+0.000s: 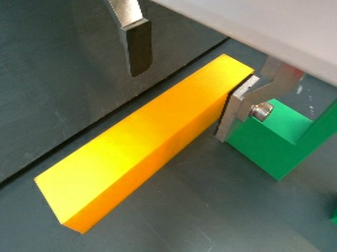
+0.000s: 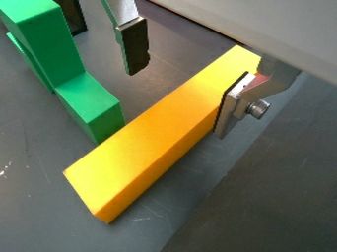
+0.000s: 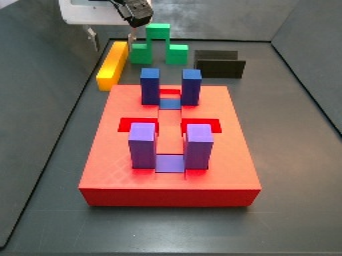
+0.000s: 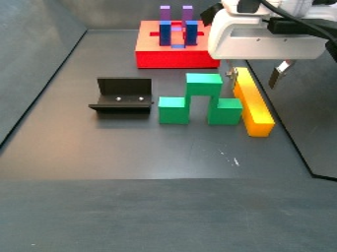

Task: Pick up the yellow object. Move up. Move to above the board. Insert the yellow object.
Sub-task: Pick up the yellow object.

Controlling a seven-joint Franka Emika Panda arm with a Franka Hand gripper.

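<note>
The gap (image 3: 170, 146) between the purple blocks is in line with the gap between the blue blocks, so the yellow object (image 3: 112, 66) will reach across both lengthwise when I put it in.
The yellow object (image 1: 145, 143) is a long yellow-orange bar lying flat on the grey floor; it also shows in a wrist view (image 2: 165, 138) and in both side views (image 3: 112, 63) (image 4: 253, 101). My gripper (image 1: 184, 79) (image 2: 184, 81) is open over the bar's middle. One finger (image 1: 235, 110) stands against the bar's side; the other hangs clear on the opposite side. In a side view the gripper (image 4: 253, 71) sits low over the bar. The board (image 3: 167, 165) is a red slab with blue and purple upright blocks; it also shows far back (image 4: 158, 54).
Green blocks (image 2: 59, 69) (image 1: 279, 138) (image 4: 204, 98) stand right beside the bar. A black fixture (image 4: 121, 96) (image 3: 221, 65) stands past them. A wall seam runs along the bar's other side.
</note>
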